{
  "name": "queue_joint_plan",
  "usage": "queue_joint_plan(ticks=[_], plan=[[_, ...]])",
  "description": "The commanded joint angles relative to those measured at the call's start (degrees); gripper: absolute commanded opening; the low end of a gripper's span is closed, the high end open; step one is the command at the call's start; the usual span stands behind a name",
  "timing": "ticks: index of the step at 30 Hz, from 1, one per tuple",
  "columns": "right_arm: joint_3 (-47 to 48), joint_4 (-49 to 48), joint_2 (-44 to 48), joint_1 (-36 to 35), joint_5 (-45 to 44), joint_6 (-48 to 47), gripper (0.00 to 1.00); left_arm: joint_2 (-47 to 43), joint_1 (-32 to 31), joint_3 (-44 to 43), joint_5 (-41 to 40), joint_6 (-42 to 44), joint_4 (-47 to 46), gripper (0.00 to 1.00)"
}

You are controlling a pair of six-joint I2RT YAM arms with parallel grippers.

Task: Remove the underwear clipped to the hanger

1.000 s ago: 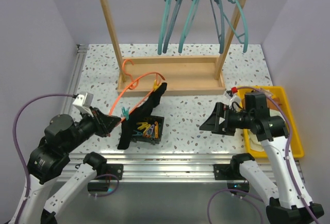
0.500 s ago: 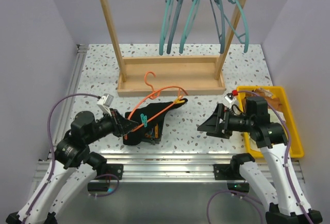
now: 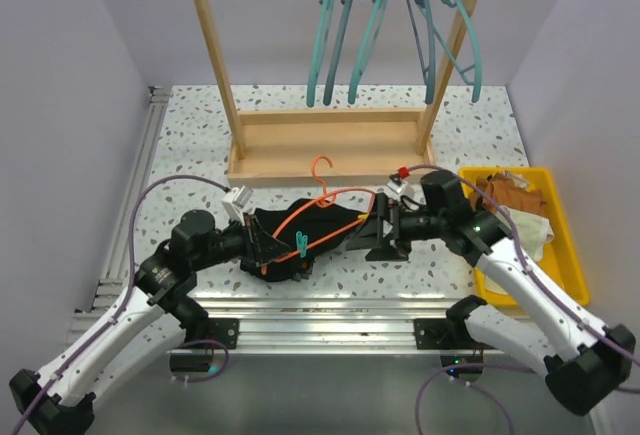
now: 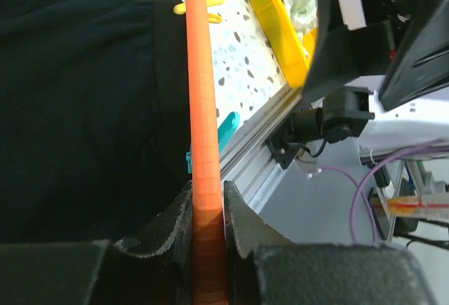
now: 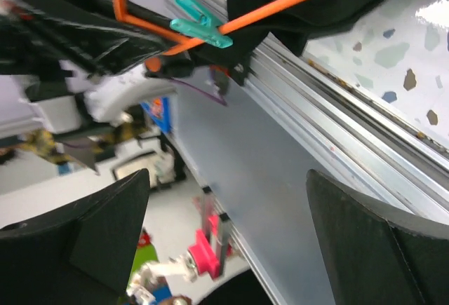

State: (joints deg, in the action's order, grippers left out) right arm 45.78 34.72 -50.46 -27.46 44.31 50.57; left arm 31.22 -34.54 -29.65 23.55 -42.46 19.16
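Observation:
My right gripper should pull off the teal clip (image 3: 302, 243), which is still on the hanger's bar (image 3: 287, 255) beside my left gripper, before it frees the yellow clip.
An orange hanger (image 3: 325, 207) lies low over the table's front middle, with black underwear (image 3: 290, 225) draped on it. A teal clip (image 3: 300, 245) sits on the bare bar, and a yellow clip (image 3: 361, 217) pinches the cloth to the bar. My left gripper (image 3: 262, 247) is shut on the hanger's orange bar (image 4: 198, 109), right beside the black underwear (image 4: 84, 109). My right gripper (image 3: 366, 236) stands open at the hanger's right end, nothing between its fingers (image 5: 105, 228). Its view shows the teal clip (image 5: 200, 21) on the bar. A cream-white underwear piece (image 3: 530, 227) lies in the yellow bin (image 3: 570, 275).
A wooden rack (image 3: 330, 145) with several teal hangers (image 3: 345, 45) stands behind. Brown clothes (image 3: 510, 195) fill the back of the yellow bin. A dark box (image 3: 290, 263) sits mostly hidden under the black cloth. The table's metal rail (image 3: 330, 310) runs along the front.
My left arm has swung the hanger and black underwear right and down over the table. My right gripper has moved left from the bin to the hanger's right end.

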Motion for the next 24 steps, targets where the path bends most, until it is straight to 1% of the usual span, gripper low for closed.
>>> queue_joint_plan(ticks=[1, 3, 5, 6, 9, 11, 13, 14, 16, 18, 20, 24], plan=[[6.7, -6.8, -5.6, -9.8, -11.8, 2.4, 0.96, 2.1, -3.9, -2.0, -3.2, 0.0, -7.7, 0.00], [8.7, -8.1, -8.1, -11.6, -14.8, 2.2, 0.95, 3.8, -5.1, -3.5, -3.7, 0.8, -7.2, 0.00], [10.9, -9.2, -10.7, -13.0, -16.0, 3.1, 0.91, 4.7, -5.3, -4.4, -4.0, 1.7, -6.4, 0.00], [10.9, -9.8, -11.5, -13.5, -16.7, 3.6, 0.91, 5.0, -5.3, -4.7, -4.2, 2.0, -5.8, 0.00], [11.9, -12.0, -13.8, -15.5, -18.0, 5.1, 0.86, 5.6, -5.4, -5.9, -5.0, 3.1, -4.0, 0.00], [13.1, -11.2, -15.5, -18.1, -22.4, 6.0, 0.81, 5.7, -5.4, -6.2, -5.8, 3.2, -3.6, 0.00], [14.6, -8.6, -16.8, -21.0, -28.4, 6.4, 0.80, 5.6, -5.4, -6.6, -6.4, 3.3, -2.8, 0.00], [14.7, -7.7, -17.1, -21.7, -30.1, 7.3, 0.74, 5.6, -5.4, -6.8, -6.5, 3.3, -2.8, 0.00], [15.0, -7.6, -17.9, -23.7, -34.3, 9.6, 0.69, 5.4, -5.4, -6.8, -6.8, 3.4, -2.6, 0.00], [15.7, -6.3, -19.3, -25.2, -38.1, 12.5, 0.62, 5.6, -5.4, -7.3, -7.4, 3.9, -1.5, 0.00], [15.9, -5.7, -20.6, -25.8, -39.3, 14.7, 0.63, 5.6, -5.4, -7.7, -7.9, 4.7, -0.7, 0.00], [17.6, -4.3, -23.1, -26.5, -40.5, 19.4, 0.73, 5.7, -5.4, -8.8, -9.2, 5.9, 0.6, 0.00]])
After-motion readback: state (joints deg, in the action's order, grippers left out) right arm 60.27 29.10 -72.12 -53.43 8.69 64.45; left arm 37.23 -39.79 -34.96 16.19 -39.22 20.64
